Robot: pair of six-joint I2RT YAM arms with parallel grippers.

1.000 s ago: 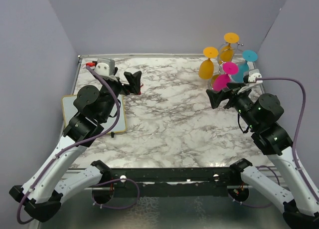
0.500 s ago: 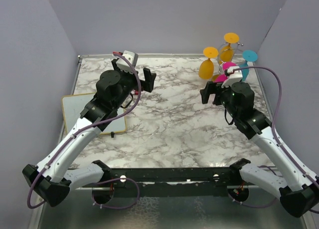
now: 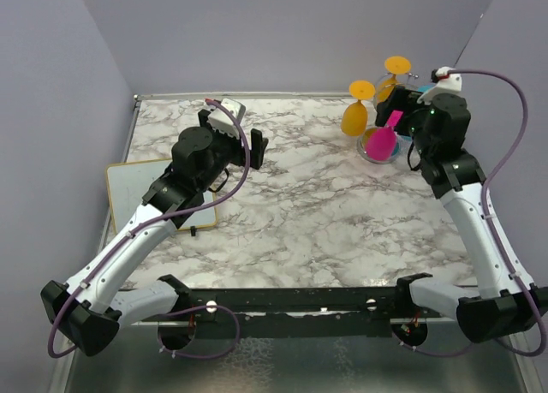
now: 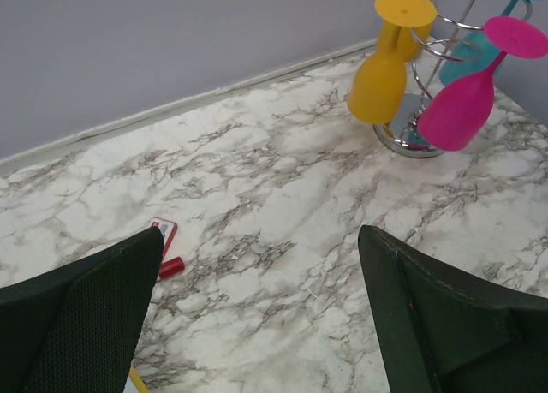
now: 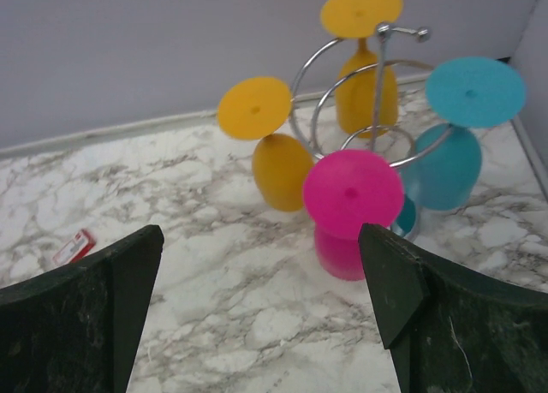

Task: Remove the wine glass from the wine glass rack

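Note:
The pink glass's foot (image 5: pixel 353 192) faces the robot's open right gripper and is clear of its neighbours, so the gripper keeps turning toward the foot's rim (image 5: pixel 349 230) until the fingers are on both sides of that rim.
The wine glass rack (image 5: pixel 378 78), silver wire on a round shiny base (image 4: pixel 409 141), stands at the table's back right corner. Hanging upside down on it are a pink wine glass (image 5: pixel 351 200), two yellow glasses (image 5: pixel 278 162) and a teal glass (image 5: pixel 454 166). My right gripper (image 5: pixel 261 235) is open and empty, raised just in front of the rack and facing the pink glass (image 3: pixel 383 141); in the top view its arm hides most of the teal glass. My left gripper (image 4: pixel 261 239) is open and empty above the table's back left, far from the rack.
A small red-and-white item (image 4: pixel 163 236) and a red cylinder (image 4: pixel 172 266) lie on the marble near the back left. A white board with a yellow edge (image 3: pixel 137 183) lies at the left. Walls close in at the back and right of the rack.
My right arm has swung up and back toward the rack, its open gripper now close to the pink glass. My left arm has come down and moved right. No glass has moved.

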